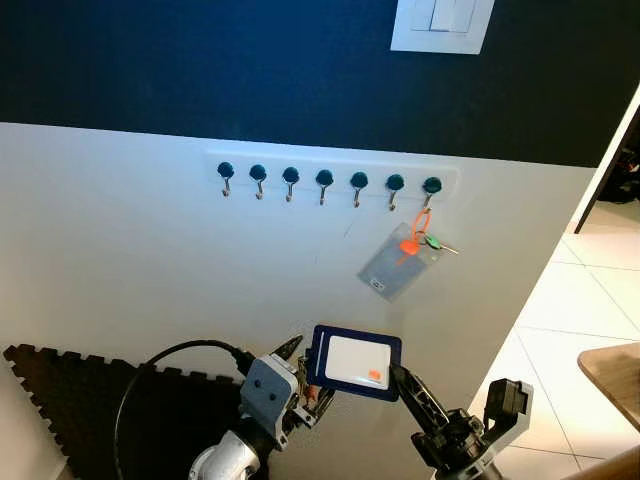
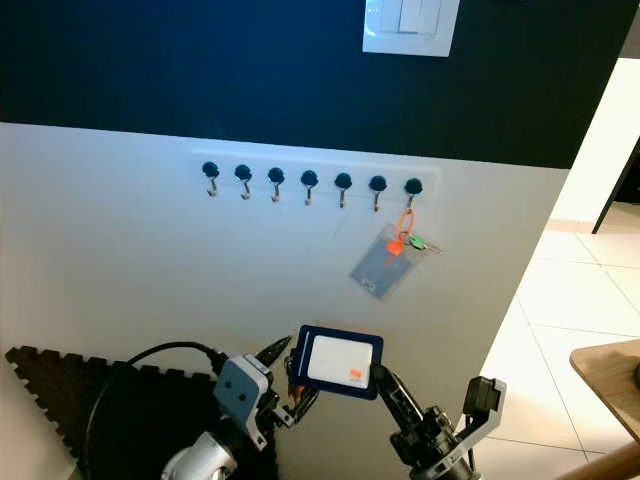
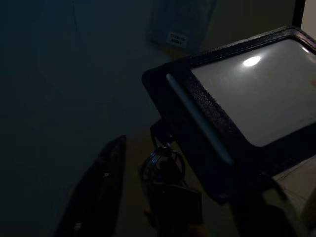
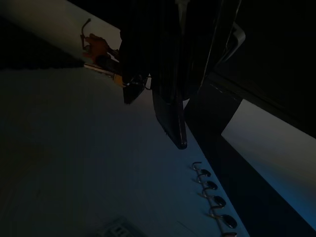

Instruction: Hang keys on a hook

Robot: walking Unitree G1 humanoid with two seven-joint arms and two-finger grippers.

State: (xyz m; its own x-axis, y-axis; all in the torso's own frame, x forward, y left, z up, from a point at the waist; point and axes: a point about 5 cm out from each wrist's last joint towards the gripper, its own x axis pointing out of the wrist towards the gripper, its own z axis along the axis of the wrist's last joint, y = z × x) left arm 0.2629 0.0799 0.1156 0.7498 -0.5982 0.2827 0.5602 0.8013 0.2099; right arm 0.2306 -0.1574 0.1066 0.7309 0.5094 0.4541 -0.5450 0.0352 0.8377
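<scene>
My gripper is going to carry the key ring, and a small loop (image 3: 162,132) joins the ring to the dark blue card holder (image 1: 354,362), so the holder will swivel around when I do.
A dark blue card holder (image 1: 354,362) with a white card is held up low in front of the wall, with a key ring and keys (image 3: 165,173) dangling from its lower left corner. My right gripper (image 1: 400,378) is shut on the holder's lower right corner. My left gripper (image 1: 305,378) stands open at the holder's left edge, the keys (image 1: 312,397) between its fingers. Higher on the white wall is a rail of several hooks (image 1: 325,180). From the rightmost hook (image 1: 431,187) hangs another set with an orange loop, a green key and a clear card holder (image 1: 393,265).
A white light switch (image 1: 442,22) sits on the dark upper wall. A black foam mat (image 1: 70,390) lies on the floor at the lower left. Tiled floor (image 1: 585,320) and a wooden table corner (image 1: 615,370) are to the right. A black cable (image 1: 165,365) loops by my left arm.
</scene>
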